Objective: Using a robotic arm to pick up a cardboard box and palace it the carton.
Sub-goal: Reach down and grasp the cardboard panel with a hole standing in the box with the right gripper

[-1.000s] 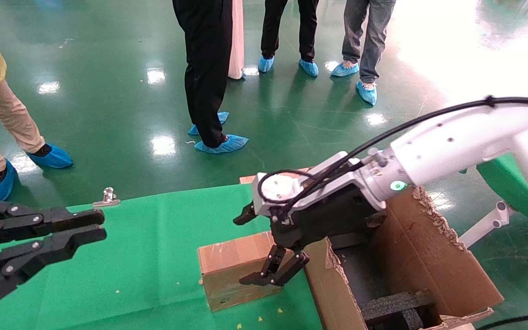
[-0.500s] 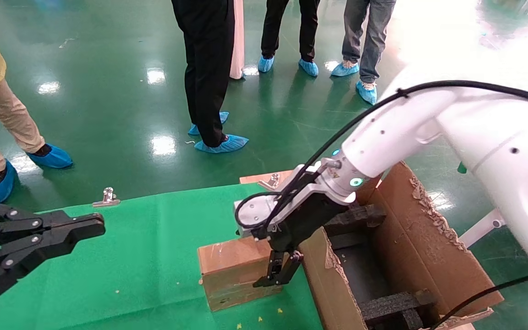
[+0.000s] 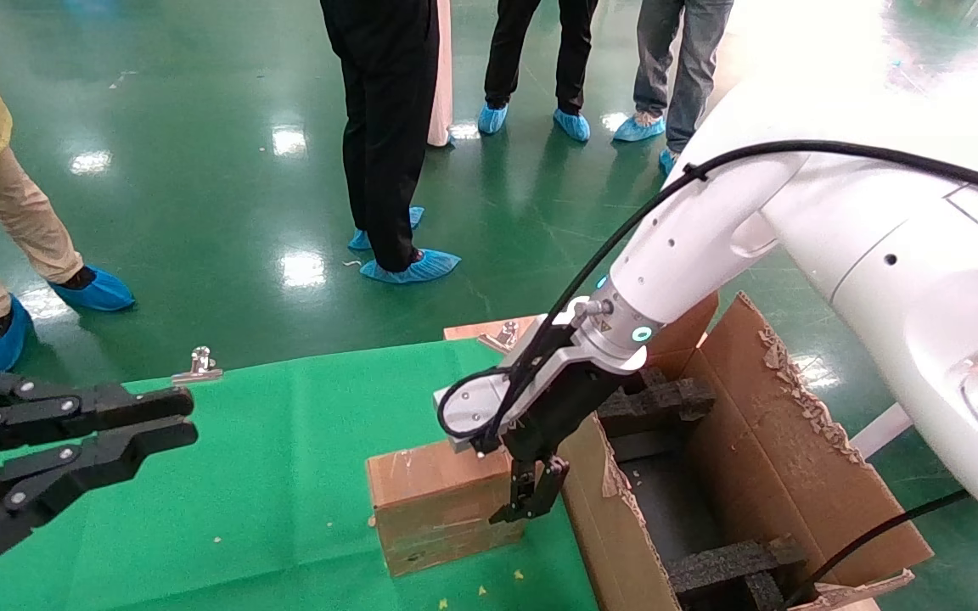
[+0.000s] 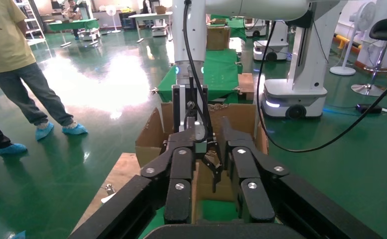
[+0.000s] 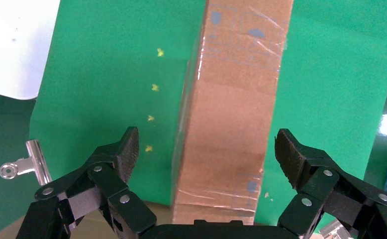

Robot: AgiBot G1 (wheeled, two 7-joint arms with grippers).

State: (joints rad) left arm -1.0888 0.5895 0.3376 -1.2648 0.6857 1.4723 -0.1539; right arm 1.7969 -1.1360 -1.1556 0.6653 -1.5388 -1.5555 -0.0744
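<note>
I expect the small taped cardboard box [image 3: 446,506] to sink below the carton's rim when I lower it, because a deep gap [image 3: 666,504] shows between the black foam inserts.
The small taped cardboard box [image 3: 429,501] lies on the green cloth, right beside the near wall of the large carton [image 3: 795,475]. My right gripper [image 3: 530,507], on the white robotic arm [image 3: 693,246], points down over the box's end nearest the carton. In the right wrist view the right gripper [image 5: 207,149] is open, one finger on each side of the box [image 5: 236,99], with green cloth showing between the pads and the box. My left gripper [image 3: 192,417] is parked at the left, nearly closed and empty, and also shows in the left wrist view [image 4: 206,137].
The carton holds black foam inserts [image 3: 727,564] and has ragged flaps. Several people in blue shoe covers stand on the green floor beyond the table. A metal clip [image 3: 198,365] holds the cloth at the far edge; another clip [image 3: 502,335] sits near the carton.
My right arm has swung in and turned the gripper from tilted to pointing straight down over the box's end by the carton. The box, the carton and the left arm have not moved.
</note>
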